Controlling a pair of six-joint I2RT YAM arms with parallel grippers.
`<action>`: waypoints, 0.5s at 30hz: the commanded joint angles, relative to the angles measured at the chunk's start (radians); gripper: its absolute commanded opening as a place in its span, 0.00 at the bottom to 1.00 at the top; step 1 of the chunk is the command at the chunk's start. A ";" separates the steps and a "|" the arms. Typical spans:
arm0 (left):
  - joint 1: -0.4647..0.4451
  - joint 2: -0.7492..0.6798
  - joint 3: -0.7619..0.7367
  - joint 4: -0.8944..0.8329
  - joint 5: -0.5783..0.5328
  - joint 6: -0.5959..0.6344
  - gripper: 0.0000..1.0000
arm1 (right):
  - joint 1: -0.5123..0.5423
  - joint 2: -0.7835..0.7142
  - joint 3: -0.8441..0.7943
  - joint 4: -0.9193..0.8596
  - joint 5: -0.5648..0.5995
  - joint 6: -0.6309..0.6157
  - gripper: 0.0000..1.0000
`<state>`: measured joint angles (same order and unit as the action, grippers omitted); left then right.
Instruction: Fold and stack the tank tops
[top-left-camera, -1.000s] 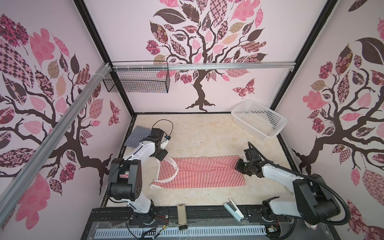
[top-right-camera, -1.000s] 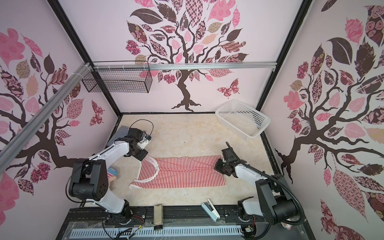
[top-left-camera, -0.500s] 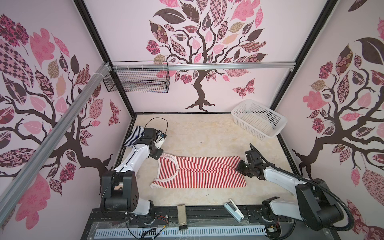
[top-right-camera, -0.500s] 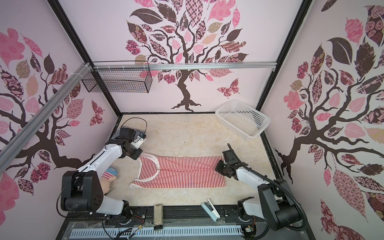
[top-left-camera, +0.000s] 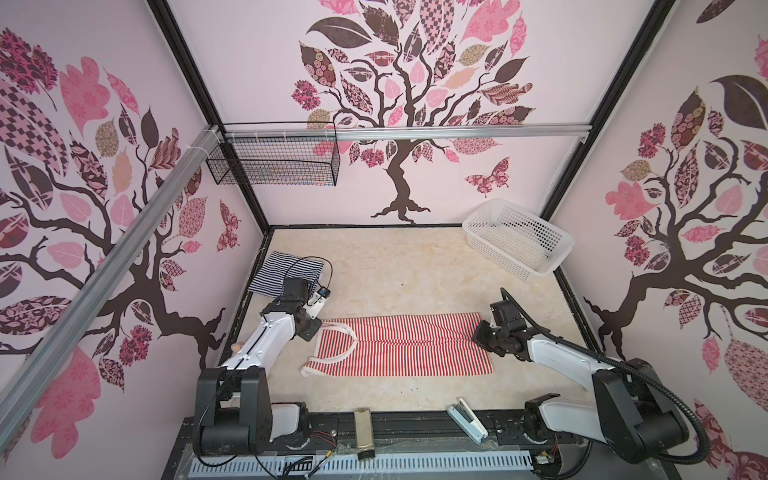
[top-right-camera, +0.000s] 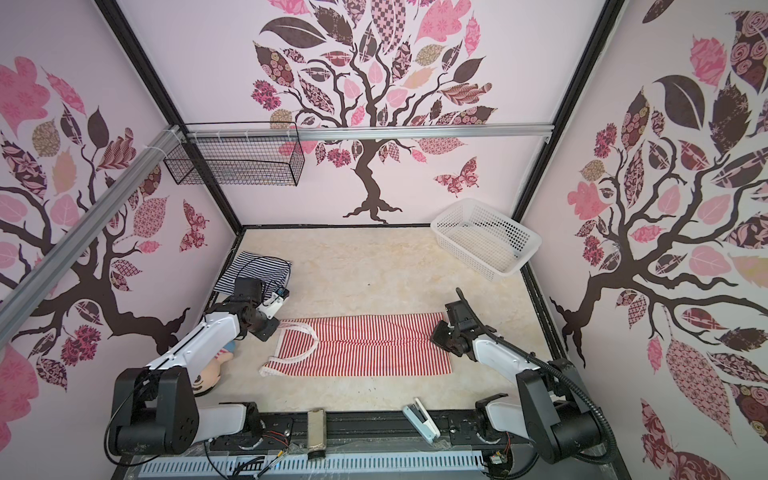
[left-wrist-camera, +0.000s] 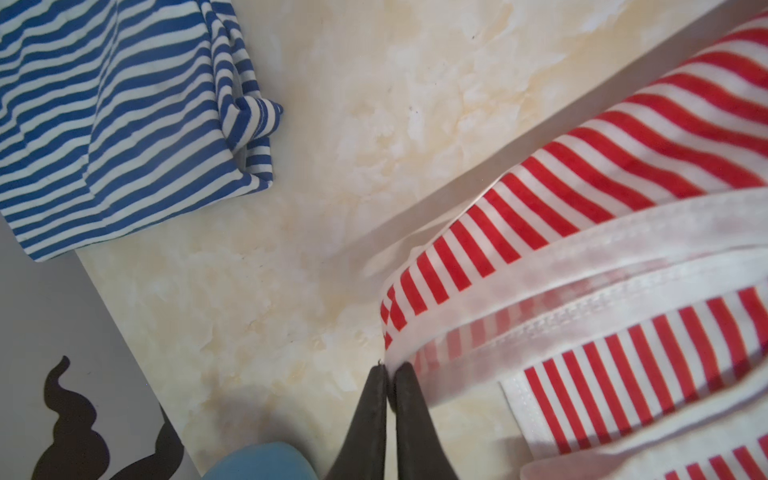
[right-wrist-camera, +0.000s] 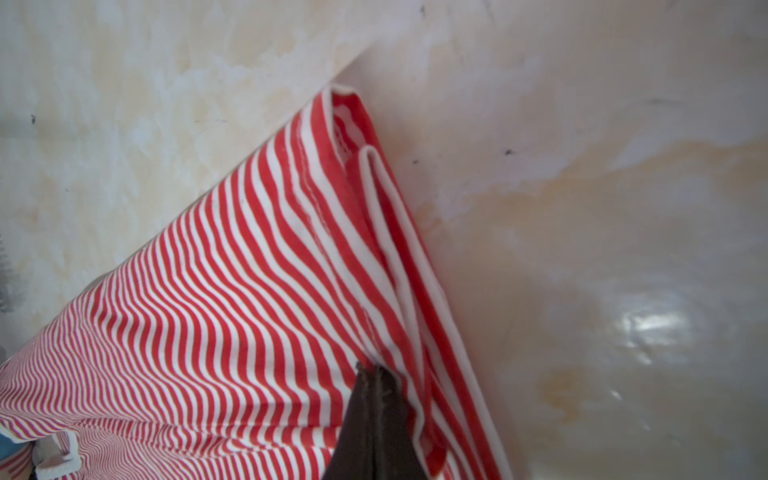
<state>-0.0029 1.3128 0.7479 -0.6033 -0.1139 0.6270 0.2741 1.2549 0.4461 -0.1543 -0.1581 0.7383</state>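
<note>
The red-and-white tank top is lying crosswise, so my left gripper needs to turn its strap end toward the back while my right gripper keeps the hem end close.
The red-and-white tank top lies folded lengthwise across the middle of the table, straps to the left. My left gripper is at the far strap corner. In the left wrist view its jaws are shut on the white strap trim. My right gripper is at the hem end, shut on the puckered striped cloth. The navy-and-white tank top lies folded at the far left, behind the left gripper.
A white plastic basket stands at the far right corner, and a black wire basket hangs on the back rail. A plush doll lies under the left arm. A white stapler and a beige block rest at the front edge.
My left gripper has kept its hold on the trim and moved to the left and toward the front. The raised strap loop now lies flatter. The right gripper has kept its hold with little movement.
</note>
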 joint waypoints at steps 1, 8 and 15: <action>0.007 0.037 -0.024 0.069 -0.044 -0.001 0.27 | 0.000 0.004 -0.021 -0.145 0.074 0.001 0.00; 0.008 0.118 -0.004 0.099 -0.134 -0.046 0.50 | 0.000 -0.017 0.013 -0.162 0.046 -0.023 0.08; 0.006 -0.095 0.051 -0.015 -0.016 -0.102 0.80 | 0.001 -0.124 0.066 -0.213 0.041 -0.034 0.24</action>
<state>0.0006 1.2697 0.7513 -0.5716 -0.1730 0.5625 0.2745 1.1728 0.4675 -0.2905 -0.1421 0.7147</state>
